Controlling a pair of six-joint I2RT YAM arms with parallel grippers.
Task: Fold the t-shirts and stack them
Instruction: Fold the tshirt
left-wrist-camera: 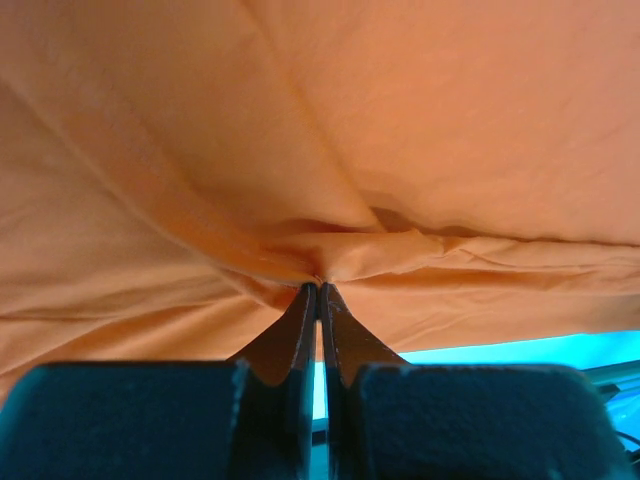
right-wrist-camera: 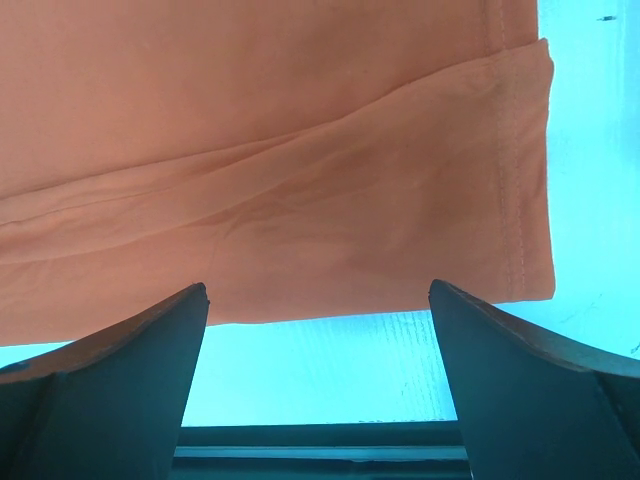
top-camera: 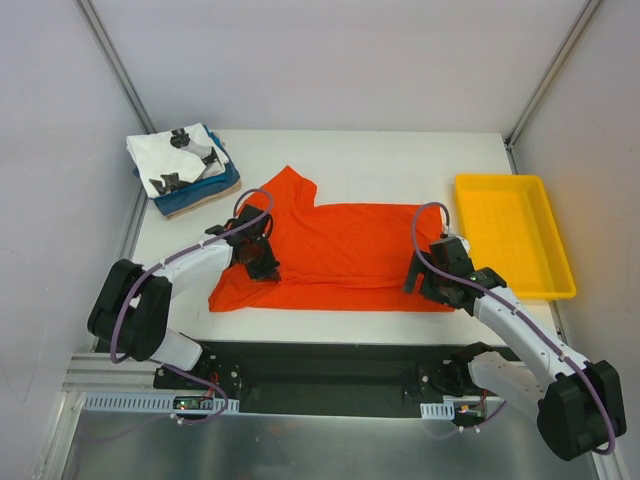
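The t-shirt's cloth bunches (left-wrist-camera: 345, 250) at my left fingers, which should open, move farther outward and grip the folded part's loose edge.
The orange-red t-shirt (top-camera: 340, 255) lies spread across the middle of the table, one sleeve pointing to the back left. My left gripper (top-camera: 262, 262) is shut on a pinch of its cloth near the left side; the left wrist view shows the fabric (left-wrist-camera: 330, 180) bunched at the closed fingertips (left-wrist-camera: 300, 320). My right gripper (top-camera: 437, 290) is open at the shirt's near right corner, just short of the hem (right-wrist-camera: 520, 200), holding nothing. A stack of folded tees, the white one with black prints (top-camera: 180, 160) on top of a blue and a tan one, sits at the back left.
A shallow yellow tray (top-camera: 512, 235) stands at the right of the table. Grey walls close in the left, right and back. The arm bases and a black rail run along the near edge.
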